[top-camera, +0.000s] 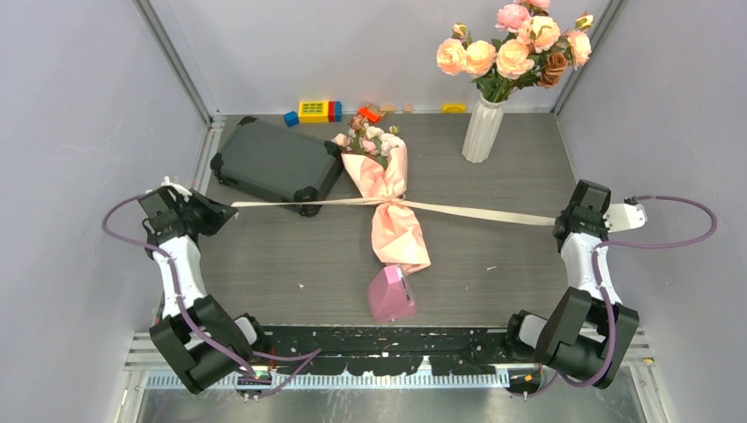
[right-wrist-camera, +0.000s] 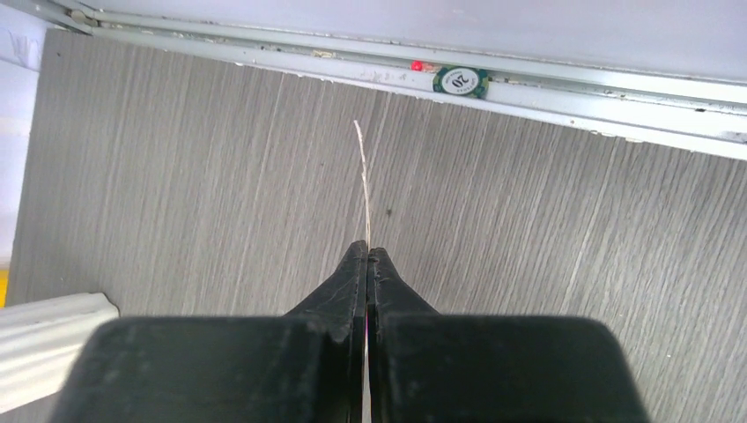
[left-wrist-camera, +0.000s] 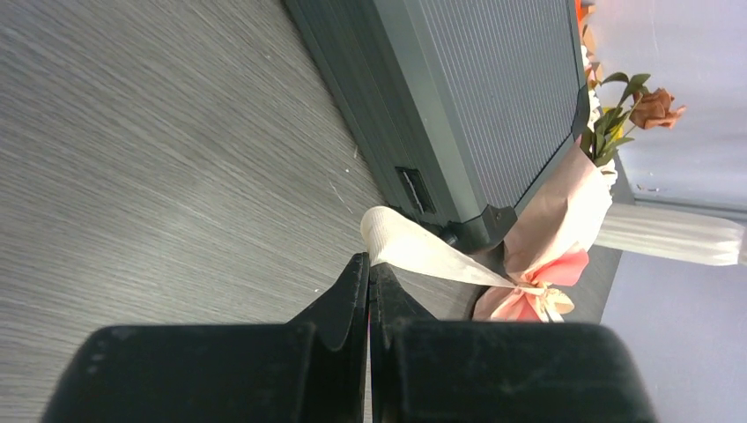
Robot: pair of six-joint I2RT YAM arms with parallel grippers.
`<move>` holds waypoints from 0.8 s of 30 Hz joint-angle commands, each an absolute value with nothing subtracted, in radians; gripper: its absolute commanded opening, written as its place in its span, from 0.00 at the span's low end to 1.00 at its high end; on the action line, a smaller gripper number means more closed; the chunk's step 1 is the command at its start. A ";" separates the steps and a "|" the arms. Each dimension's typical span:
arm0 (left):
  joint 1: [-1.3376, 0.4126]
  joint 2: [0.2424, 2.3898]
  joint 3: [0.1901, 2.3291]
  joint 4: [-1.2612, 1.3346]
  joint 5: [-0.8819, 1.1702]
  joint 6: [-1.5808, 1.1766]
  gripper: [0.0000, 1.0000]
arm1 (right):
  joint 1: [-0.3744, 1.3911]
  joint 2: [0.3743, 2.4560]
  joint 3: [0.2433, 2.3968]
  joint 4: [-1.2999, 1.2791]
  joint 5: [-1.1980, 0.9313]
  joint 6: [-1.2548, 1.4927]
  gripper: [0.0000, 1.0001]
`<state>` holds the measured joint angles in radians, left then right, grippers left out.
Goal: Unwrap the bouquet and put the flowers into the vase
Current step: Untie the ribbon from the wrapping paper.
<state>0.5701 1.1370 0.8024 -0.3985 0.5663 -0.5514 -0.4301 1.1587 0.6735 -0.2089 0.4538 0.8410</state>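
Observation:
My left gripper is holding the beige ribbon [top-camera: 255, 204], which is pulled tight from the knot [top-camera: 388, 200]. I should keep pulling it away from the bouquet a little further, then let go while the ribbon is still around the wrapping paper.
The bouquet [top-camera: 392, 207] lies in the middle of the table in pale pink paper, and the flowers [top-camera: 370, 137] poke out of its far end. Its beige ribbon [top-camera: 299, 203] is stretched taut to both sides, still knotted at the bundle's waist. At the left end my left gripper [top-camera: 226, 210] is shut on it. The left wrist view shows the gripper tips [left-wrist-camera: 369, 264] pinching the ribbon [left-wrist-camera: 423, 251], with the bouquet [left-wrist-camera: 564, 211] and a brown rose [left-wrist-camera: 656, 106] beyond. My right gripper [top-camera: 562, 220] is shut on the right end, and the ribbon [right-wrist-camera: 363, 176] shows edge-on past my right gripper [right-wrist-camera: 367, 251]. The vase [top-camera: 484, 130] stands at the back right.
A dark suitcase [top-camera: 275, 163] lies at the back left, touching the bouquet's top. A pink wedge [top-camera: 390, 293] sits near the front edge below the bouquet. Toy blocks [top-camera: 317, 110] line the back wall. A peach rose cluster [top-camera: 515, 48] fills the vase.

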 commanded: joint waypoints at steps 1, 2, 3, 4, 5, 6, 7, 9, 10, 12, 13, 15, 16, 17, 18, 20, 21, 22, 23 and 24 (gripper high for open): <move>0.602 1.099 0.845 -0.370 0.524 -0.577 0.00 | -0.450 1.167 0.738 -0.209 0.501 0.843 0.00; 0.610 1.094 0.849 -0.371 0.516 -0.578 0.00 | -0.451 1.168 0.742 -0.209 0.502 0.843 0.00; 0.617 1.091 0.851 -0.373 0.507 -0.579 0.00 | -0.454 1.169 0.748 -0.214 0.507 0.841 0.00; 0.625 1.084 0.853 -0.377 0.496 -0.578 0.00 | -0.456 1.171 0.754 -0.220 0.511 0.841 0.00; 0.632 1.078 0.852 -0.379 0.489 -0.579 0.00 | -0.460 1.170 0.758 -0.223 0.514 0.839 0.00; 0.640 1.074 0.851 -0.378 0.485 -0.582 0.00 | -0.464 1.170 0.764 -0.228 0.520 0.836 0.00; 0.648 1.073 0.849 -0.376 0.483 -0.585 0.00 | -0.466 1.169 0.768 -0.230 0.524 0.835 0.00; 0.663 1.076 0.847 -0.370 0.485 -0.595 0.00 | -0.473 1.169 0.778 -0.237 0.530 0.837 0.00; 0.670 1.076 0.845 -0.366 0.485 -0.600 0.00 | -0.478 1.169 0.785 -0.241 0.531 0.836 0.00; 0.687 1.079 0.844 -0.362 0.484 -0.612 0.00 | -0.486 1.169 0.795 -0.249 0.533 0.837 0.00; 0.696 1.079 0.844 -0.361 0.483 -0.618 0.00 | -0.489 1.169 0.799 -0.252 0.535 0.837 0.00; 0.708 1.077 0.842 -0.358 0.477 -0.624 0.00 | -0.496 1.167 0.808 -0.262 0.537 0.839 0.00; 0.713 1.077 0.843 -0.357 0.471 -0.624 0.00 | -0.502 1.164 0.814 -0.267 0.539 0.840 0.00; 0.717 1.078 0.846 -0.357 0.464 -0.624 0.00 | -0.505 1.162 0.818 -0.272 0.540 0.839 0.00; 0.722 1.080 0.850 -0.360 0.456 -0.622 0.00 | -0.510 1.162 0.825 -0.277 0.543 0.839 0.00; 0.733 1.083 0.861 -0.360 0.439 -0.618 0.00 | -0.517 1.159 0.837 -0.287 0.548 0.837 0.00; 0.736 1.086 0.867 -0.360 0.431 -0.616 0.00 | -0.520 1.158 0.845 -0.290 0.548 0.837 0.00; 0.740 1.089 0.873 -0.360 0.426 -0.614 0.00 | -0.524 1.158 0.849 -0.292 0.549 0.837 0.00; 0.742 1.091 0.875 -0.360 0.418 -0.612 0.00 | -0.527 1.158 0.856 -0.296 0.550 0.837 0.00; 0.746 1.092 0.879 -0.360 0.410 -0.611 0.00 | -0.531 1.158 0.860 -0.297 0.550 0.837 0.00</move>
<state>0.7265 1.0939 0.8177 -0.3946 0.4480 -0.6178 -0.5133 1.1706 0.7990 -0.2928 0.5045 0.8406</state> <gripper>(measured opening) 0.008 0.020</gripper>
